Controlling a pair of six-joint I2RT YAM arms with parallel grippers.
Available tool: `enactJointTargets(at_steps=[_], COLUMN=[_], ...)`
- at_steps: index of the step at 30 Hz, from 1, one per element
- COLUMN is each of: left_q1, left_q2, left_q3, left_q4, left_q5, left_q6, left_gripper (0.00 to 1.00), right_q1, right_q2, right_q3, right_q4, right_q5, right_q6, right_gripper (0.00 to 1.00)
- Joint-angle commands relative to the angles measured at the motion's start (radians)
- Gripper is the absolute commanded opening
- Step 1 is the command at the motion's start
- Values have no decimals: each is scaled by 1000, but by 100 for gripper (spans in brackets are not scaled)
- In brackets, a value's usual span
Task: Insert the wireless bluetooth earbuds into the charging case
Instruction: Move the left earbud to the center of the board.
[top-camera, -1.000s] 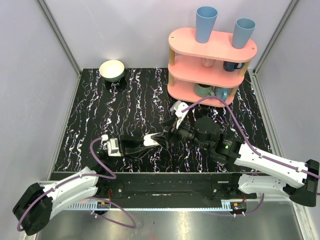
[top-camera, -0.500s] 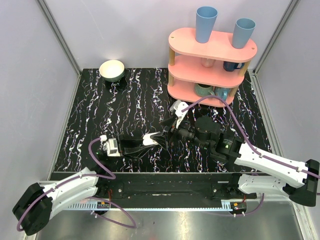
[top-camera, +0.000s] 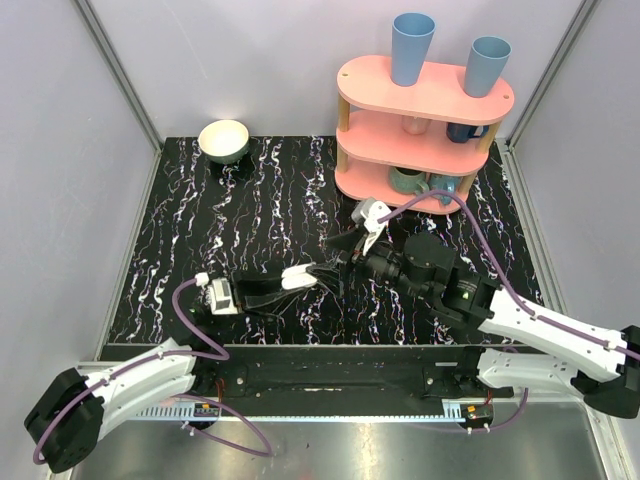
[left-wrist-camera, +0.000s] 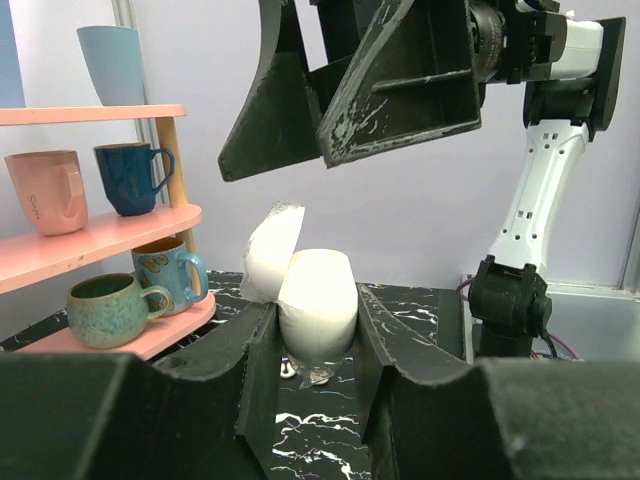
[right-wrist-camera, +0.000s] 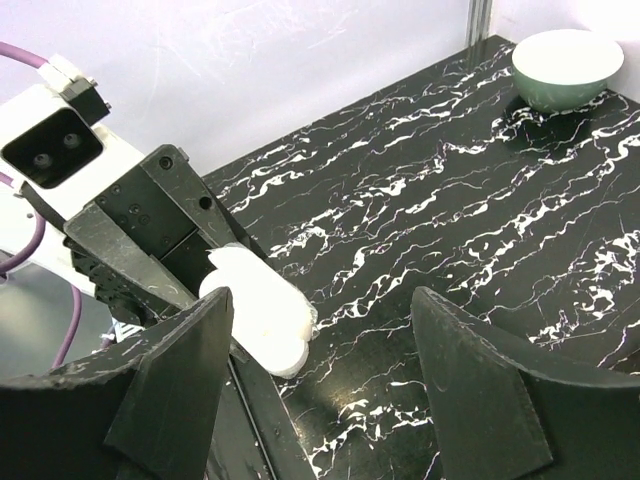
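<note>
The robot's left gripper has hold of the charging case with its lid (left-wrist-camera: 273, 252) open, so the right gripper should go on moving toward the earbuds (left-wrist-camera: 288, 368) until its fingers are above one of them.
My left gripper (top-camera: 300, 277) is shut on the white charging case (top-camera: 296, 276) and holds it well above the table. In the left wrist view the case (left-wrist-camera: 318, 305) stands between the fingers with its lid (left-wrist-camera: 270, 250) swung open to the left. My right gripper (top-camera: 338, 256) hangs open and empty close above and right of the case; its dark fingers (left-wrist-camera: 400, 80) fill the top of the left wrist view. In the right wrist view the case (right-wrist-camera: 262, 310) lies beside the left finger. A tiny white bit (left-wrist-camera: 287, 370) lies on the table under the case, perhaps an earbud. No earbud shows clearly.
A pink three-tier shelf (top-camera: 420, 105) stands at the back right with mugs (left-wrist-camera: 108, 310) on its tiers and two blue cups (top-camera: 411, 48) on top. A green and white bowl (top-camera: 224, 140) sits at the back left, also in the right wrist view (right-wrist-camera: 565, 65).
My right gripper has shifted only a little to the right, still close to the case. My left gripper has shifted slightly left, still holding the case.
</note>
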Motion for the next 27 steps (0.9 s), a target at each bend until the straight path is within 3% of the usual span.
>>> enactJointTargets(at_steps=[1, 4, 9, 11, 18, 22, 24, 27], left_q1=[-5, -5, -5, -5, -5, -5, -5, -5], left_q2=[-14, -16, -30, -45, -114, -148, -156, -163], left_q3=[-5, -5, -5, -4, 18, 16, 13, 9], left_q4=[175, 173, 163, 147, 38, 8, 3, -8], left_q5=[-39, -43, -48, -46, -29, -31, -30, -28], left_q6=[13, 16, 24, 33, 69, 76, 76, 75], left_gripper=[0, 0, 0, 0, 0, 0, 0, 0], right_q1=[-8, -6, -15, -77, -452, -564, -586, -606], right_q2=[-49, -64, -95, -83, -101, -61, -32, 12], right_q3=[24, 18, 15, 51, -20, -80, -111, -134], right_q4=[58, 37, -60, -193, -396, -436, -460, -503], right_q5=[23, 52, 357, 440, 304, 238, 227, 213], right_q6=[-13, -23, 40, 63, 209, 238, 252, 283], right_gripper=[79, 80, 81, 81, 73, 66, 56, 55])
